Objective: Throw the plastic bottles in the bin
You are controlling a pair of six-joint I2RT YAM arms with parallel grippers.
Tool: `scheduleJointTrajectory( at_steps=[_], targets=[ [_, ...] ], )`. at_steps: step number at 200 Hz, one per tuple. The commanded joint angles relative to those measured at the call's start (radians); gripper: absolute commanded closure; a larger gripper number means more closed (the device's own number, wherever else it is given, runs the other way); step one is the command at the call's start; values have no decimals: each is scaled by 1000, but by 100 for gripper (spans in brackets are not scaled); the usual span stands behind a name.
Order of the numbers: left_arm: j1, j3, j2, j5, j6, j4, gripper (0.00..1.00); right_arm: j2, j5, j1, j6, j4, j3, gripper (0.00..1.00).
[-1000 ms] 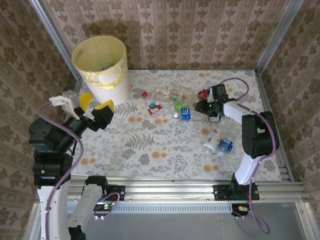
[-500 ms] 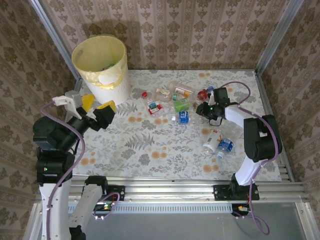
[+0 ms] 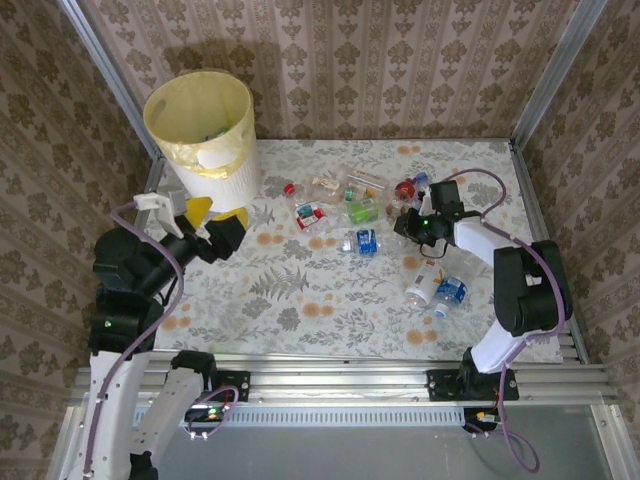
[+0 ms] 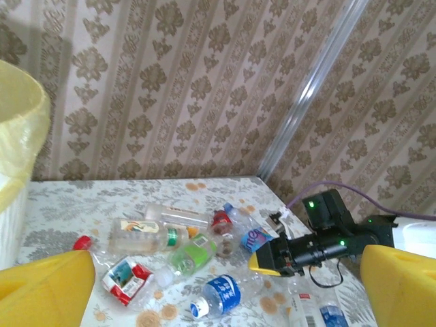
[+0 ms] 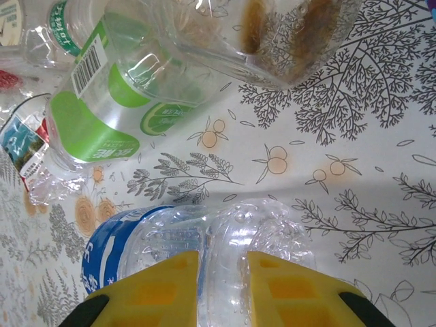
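My open left gripper should keep going toward that cap end [image 3: 347, 243] and close there, since the blue-labelled bottle's base [image 3: 380, 240] is in my right gripper and its cap end is free.
My right gripper [image 3: 404, 229] is shut on the crushed base of a clear blue-labelled bottle [image 3: 364, 241] lying on the table. In the right wrist view its yellow fingertips [image 5: 184, 271] pinch the clear plastic [image 5: 225, 225]. More plastic bottles lie behind it: a green-labelled one [image 3: 360, 210], a red-labelled one [image 3: 310, 214] and a red one [image 3: 405, 188]. The pale-yellow bin [image 3: 215, 172] stands at the far left corner. My left gripper [image 3: 207, 224] hangs open beside the bin's base, nothing between its yellow fingers [image 4: 44, 291]. The left wrist view looks across the bottle pile [image 4: 194, 255].
Two more bottles [image 3: 436, 287] lie near the right arm, by the table's right side. A metal frame post [image 4: 310, 88] and patterned walls close in the table. The bin's liner [image 4: 20, 129] sits at the left of the left wrist view.
My right gripper has closed on the blue-labelled bottle and drawn it slightly nearer. The left arm has swung right and lower, in front of the bin, still open.
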Motion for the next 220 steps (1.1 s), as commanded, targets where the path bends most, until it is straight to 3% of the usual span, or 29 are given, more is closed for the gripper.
scheduleJointTrajectory(
  at_steps=[1, 65, 124, 170, 220],
  targets=[
    [-61, -33, 7, -57, -16, 72, 0, -47, -39, 1, 33, 11, -18, 85],
    [-326, -179, 73, -250, -47, 255, 0, -137, -103, 1, 97, 47, -15, 87],
    [-447, -320, 181, -343, -152, 494, 0, -259, -157, 1, 178, 79, -12, 87],
    [-495, -458, 267, -415, -294, 826, 0, -352, -205, 4, 268, 133, -10, 87],
    [-577, -445, 485, -409, -369, 1096, 0, -383, -218, 35, 315, 169, -13, 87]
  ],
)
